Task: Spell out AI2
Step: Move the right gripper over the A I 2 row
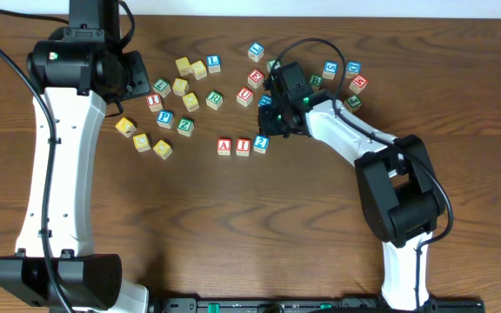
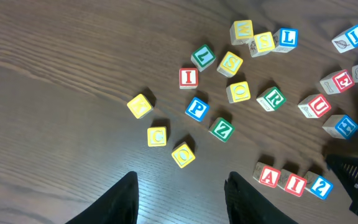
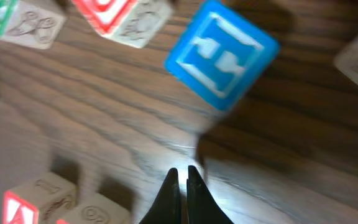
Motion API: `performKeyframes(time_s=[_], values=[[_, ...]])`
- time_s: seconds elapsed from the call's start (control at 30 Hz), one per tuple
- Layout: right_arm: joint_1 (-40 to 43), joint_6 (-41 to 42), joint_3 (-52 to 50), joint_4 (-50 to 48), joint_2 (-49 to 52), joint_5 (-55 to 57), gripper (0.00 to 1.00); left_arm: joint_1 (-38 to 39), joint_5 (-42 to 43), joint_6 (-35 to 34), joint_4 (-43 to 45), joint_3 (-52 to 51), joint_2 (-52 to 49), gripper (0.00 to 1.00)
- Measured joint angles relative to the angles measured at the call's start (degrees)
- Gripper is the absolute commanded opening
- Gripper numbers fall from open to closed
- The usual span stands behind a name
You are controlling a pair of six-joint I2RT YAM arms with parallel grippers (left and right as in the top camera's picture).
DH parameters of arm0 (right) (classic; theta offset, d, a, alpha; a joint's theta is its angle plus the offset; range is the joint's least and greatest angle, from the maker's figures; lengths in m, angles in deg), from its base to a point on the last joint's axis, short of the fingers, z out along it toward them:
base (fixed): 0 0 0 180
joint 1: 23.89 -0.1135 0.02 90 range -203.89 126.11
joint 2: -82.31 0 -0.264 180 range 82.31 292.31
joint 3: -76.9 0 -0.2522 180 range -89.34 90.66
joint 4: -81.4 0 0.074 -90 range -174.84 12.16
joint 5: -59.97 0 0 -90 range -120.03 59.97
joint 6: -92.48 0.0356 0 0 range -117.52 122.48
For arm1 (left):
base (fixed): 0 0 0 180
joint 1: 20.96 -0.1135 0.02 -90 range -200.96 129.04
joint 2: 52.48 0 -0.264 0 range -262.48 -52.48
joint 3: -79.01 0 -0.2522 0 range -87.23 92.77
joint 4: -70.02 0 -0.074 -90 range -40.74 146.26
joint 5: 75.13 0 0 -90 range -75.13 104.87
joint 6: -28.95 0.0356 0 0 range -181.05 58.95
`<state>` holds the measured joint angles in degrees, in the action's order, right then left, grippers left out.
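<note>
The A, I and 2 blocks stand slightly apart, so my right gripper should brace the 2 block while my left gripper pushes the A block toward it.
Three blocks stand in a row on the table: a red A block, a red I block and a blue 2 block. The left wrist view shows them too: the A, the I and the 2. My right gripper hovers just above and right of the 2 block, fingers shut with nothing between them. My left gripper is open and empty, high over the table's left part.
Several loose letter blocks lie scattered behind the row, among them a blue H block, a red U block, a green Z block and a blue P block. Yellow blocks lie at the left.
</note>
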<state>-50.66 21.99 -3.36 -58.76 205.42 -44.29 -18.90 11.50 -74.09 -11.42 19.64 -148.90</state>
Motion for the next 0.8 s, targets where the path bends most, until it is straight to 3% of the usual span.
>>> performKeyframes(time_s=[0.3, 0.8], values=[[-2.8, -5.4, 0.0, 1.4, 0.0, -2.0, 0.01, 0.0, 0.0, 0.0, 0.0, 0.0, 0.0, 0.45], [-2.2, -6.0, 4.1, 5.6, 0.0, -2.3, 0.01, 0.0, 0.0, 0.0, -0.1, 0.0, 0.0, 0.45]])
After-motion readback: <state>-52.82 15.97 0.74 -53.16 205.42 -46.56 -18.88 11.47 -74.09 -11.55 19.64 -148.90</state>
